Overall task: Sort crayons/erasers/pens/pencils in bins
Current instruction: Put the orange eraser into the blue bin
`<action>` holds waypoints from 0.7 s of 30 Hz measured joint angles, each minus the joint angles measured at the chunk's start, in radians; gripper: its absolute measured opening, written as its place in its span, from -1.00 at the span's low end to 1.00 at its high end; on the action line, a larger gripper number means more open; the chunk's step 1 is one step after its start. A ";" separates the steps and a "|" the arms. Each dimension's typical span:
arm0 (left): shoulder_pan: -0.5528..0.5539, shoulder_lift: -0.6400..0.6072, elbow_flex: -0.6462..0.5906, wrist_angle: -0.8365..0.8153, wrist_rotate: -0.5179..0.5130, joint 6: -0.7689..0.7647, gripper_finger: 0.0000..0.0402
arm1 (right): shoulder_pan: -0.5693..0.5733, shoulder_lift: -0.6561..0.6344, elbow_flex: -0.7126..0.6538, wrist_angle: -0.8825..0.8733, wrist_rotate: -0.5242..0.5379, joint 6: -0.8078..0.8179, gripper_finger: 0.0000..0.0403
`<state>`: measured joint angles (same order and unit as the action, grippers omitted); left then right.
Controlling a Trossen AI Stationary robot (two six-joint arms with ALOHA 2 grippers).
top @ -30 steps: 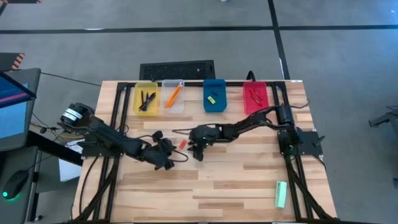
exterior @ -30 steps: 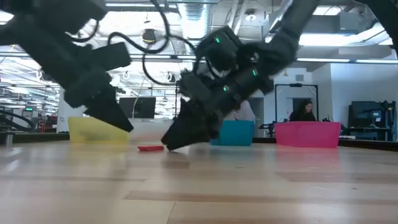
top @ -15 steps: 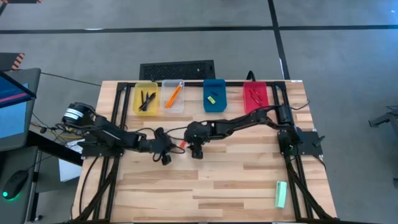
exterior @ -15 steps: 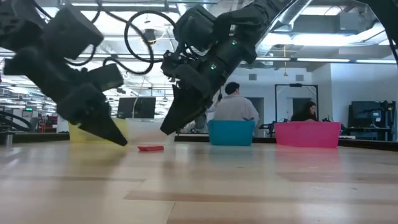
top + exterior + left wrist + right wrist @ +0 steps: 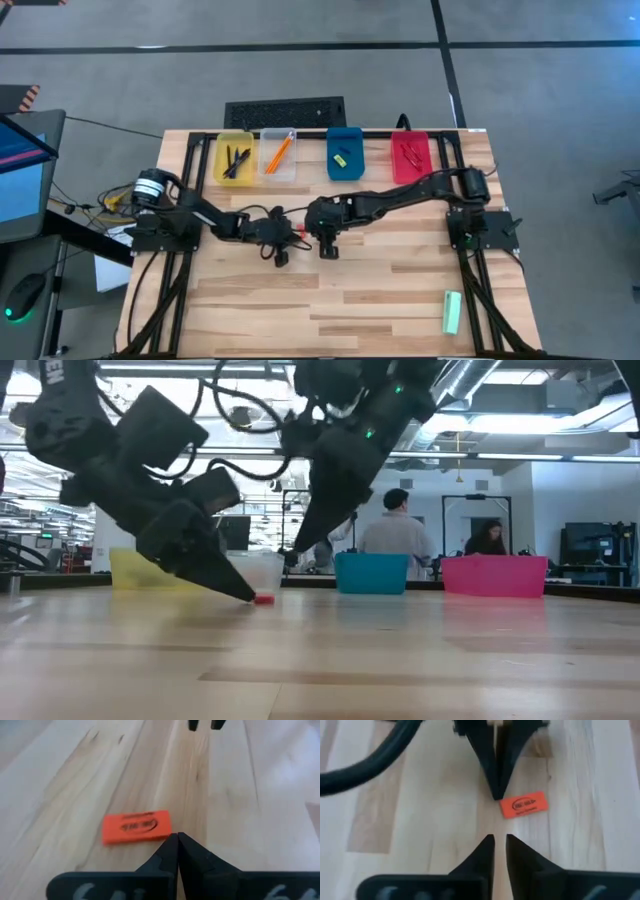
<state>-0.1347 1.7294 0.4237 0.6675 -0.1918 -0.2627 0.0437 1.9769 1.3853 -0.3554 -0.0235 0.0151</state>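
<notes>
Next, I back my left gripper off, because its shut fingers crowd a short end of the eraser [image 5: 504, 804], and take that end [image 5: 508, 810] with my right gripper.
A red-orange eraser [image 5: 136, 826] lies flat on the wood table [image 5: 400, 280], between my two grippers. My left gripper [image 5: 177, 837] is shut, and its tips are down at the table by one end of the eraser [image 5: 524, 805]. My right gripper [image 5: 499, 840] hangs above the table on the eraser's other side, slanting down, its fingers a narrow gap apart with nothing between them. Along the far edge stand the bins: yellow [image 5: 235, 157] with dark pens, clear [image 5: 279, 155] with orange pencils, blue [image 5: 345, 153] with a yellow eraser, red [image 5: 411, 155] with crayons. My left gripper has its shut fingertips [image 5: 248, 596] against a corner of the eraser [image 5: 169, 835], at one short end. The fingers slant down from the table's left side. The eraser lies flat on the table, label up.
A pale green bar [image 5: 452, 311] lies near the table's near right corner. A black keyboard [image 5: 285, 110] sits behind the bins. People show in the room beyond the table [image 5: 395, 535]. Bare wood stretches across the near half of the table.
My left gripper has gone down and toward the table's right, tipping its point lower, until its tips reached the eraser's end. My right gripper has risen away from the table above the eraser's other side.
</notes>
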 joint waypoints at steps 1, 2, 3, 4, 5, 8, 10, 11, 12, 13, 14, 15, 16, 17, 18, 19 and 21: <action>0.003 0.015 0.014 0.009 0.004 0.013 -1.00 | 0.004 -0.006 0.000 -0.009 0.000 0.002 -0.75; 0.006 0.035 0.031 0.022 0.006 0.025 -1.00 | 0.008 -0.011 0.001 -0.022 0.000 0.003 -0.77; 0.010 0.053 0.043 0.043 0.007 0.038 -1.00 | 0.012 -0.018 0.001 -0.046 0.000 0.004 -0.78; 0.014 0.063 0.049 0.059 0.008 0.048 -1.00 | 0.016 -0.022 0.000 -0.065 0.001 0.005 -0.80; 0.019 0.073 0.053 0.084 0.007 0.062 -1.00 | 0.019 -0.022 0.000 -0.066 0.001 0.005 -0.81; 0.037 0.079 0.042 0.184 0.001 0.083 -1.00 | 0.030 -0.036 -0.035 -0.072 0.007 0.020 -0.85; 0.053 0.054 0.009 0.230 0.004 0.085 -1.00 | 0.033 -0.038 -0.075 -0.041 0.010 0.052 -0.88; 0.061 0.042 -0.005 0.244 0.010 0.085 -1.00 | 0.036 -0.042 -0.103 -0.026 0.012 0.072 -0.90; 0.068 0.024 -0.021 0.249 0.018 0.084 -1.00 | 0.036 -0.046 -0.130 -0.008 0.020 0.092 -0.92; 0.075 0.005 -0.044 0.254 0.017 0.081 -1.00 | 0.039 -0.048 -0.151 0.035 0.026 0.114 -0.93; 0.080 -0.012 -0.062 0.254 0.021 0.079 -1.00 | 0.043 -0.048 -0.169 0.100 0.032 0.137 -0.95; 0.083 -0.030 -0.082 0.258 0.021 0.078 -1.00 | 0.044 -0.048 -0.184 0.147 0.036 0.161 -0.96; 0.087 -0.044 -0.100 0.274 0.021 0.078 -1.00 | 0.046 -0.048 -0.193 0.177 0.052 0.187 -0.96; 0.090 -0.067 -0.120 0.285 0.020 0.080 -1.00 | 0.050 -0.044 -0.197 0.207 0.086 0.207 -0.96; 0.093 -0.091 -0.142 0.302 0.011 0.087 -1.00 | 0.056 -0.039 -0.197 0.229 0.124 0.215 -0.95; 0.096 -0.109 -0.153 0.307 0.001 0.095 -1.00 | 0.062 -0.038 -0.197 0.238 0.164 0.206 -0.92; 0.103 -0.150 -0.188 0.319 -0.027 0.116 -1.00 | 0.079 -0.038 -0.197 0.259 0.243 0.133 -0.84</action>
<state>-0.0315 1.5799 0.2359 0.9863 -0.2192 -0.1471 0.1228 1.9388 1.1881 -0.0961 0.2193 0.1484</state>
